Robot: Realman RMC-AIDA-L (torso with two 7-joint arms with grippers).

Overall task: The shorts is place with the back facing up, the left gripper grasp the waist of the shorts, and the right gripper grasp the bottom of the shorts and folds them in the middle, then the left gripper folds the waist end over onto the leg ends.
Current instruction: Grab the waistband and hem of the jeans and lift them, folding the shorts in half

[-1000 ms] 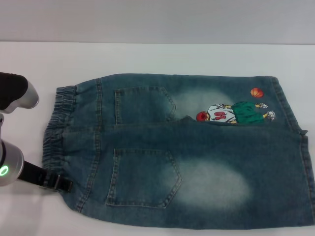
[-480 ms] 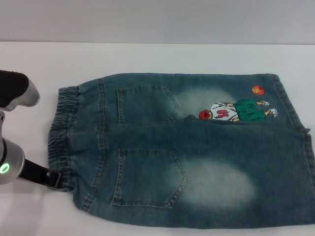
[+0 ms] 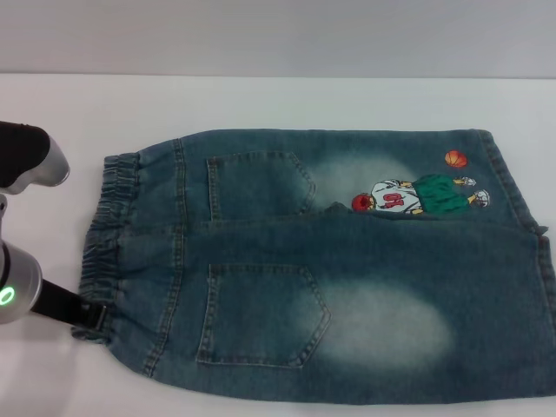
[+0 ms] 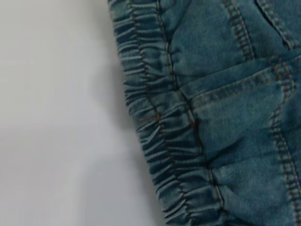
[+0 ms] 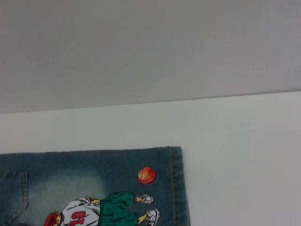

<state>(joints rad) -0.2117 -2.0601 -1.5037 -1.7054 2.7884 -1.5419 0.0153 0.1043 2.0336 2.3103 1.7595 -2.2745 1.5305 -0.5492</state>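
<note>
The waist's near corner (image 3: 85, 334) sits only a little way inside my left gripper. Next, my left gripper opens and reaches farther in past the waist's gathered band (image 3: 123, 335) before it folds the shorts.
The blue denim shorts (image 3: 347, 287) lie back up on the white table (image 3: 261, 100), spread out flat, with the near leg partly over the far one. Their gathered waist (image 3: 109, 234) points left and fills the left wrist view as a puckered waist band (image 4: 160, 127). The hems at the bottom of the shorts (image 3: 530, 261) point right, beside the cartoon print (image 3: 417, 195) and the orange ball (image 3: 453, 158). My left gripper (image 3: 95, 315) sits at the waist's near corner, touching its edge. The right gripper is out of view. Its wrist camera sees the far hem (image 5: 176, 183) from a distance.
Bare white table lies left of the waist and behind the shorts, up to a grey wall (image 3: 278, 35). The shorts' near edge runs close to the table's front. My left arm's grey elbow (image 3: 30, 161) hangs over the table's left side.
The left gripper has closed at the waist's near corner, at its edge. The shorts shifted slightly right and settled.
</note>
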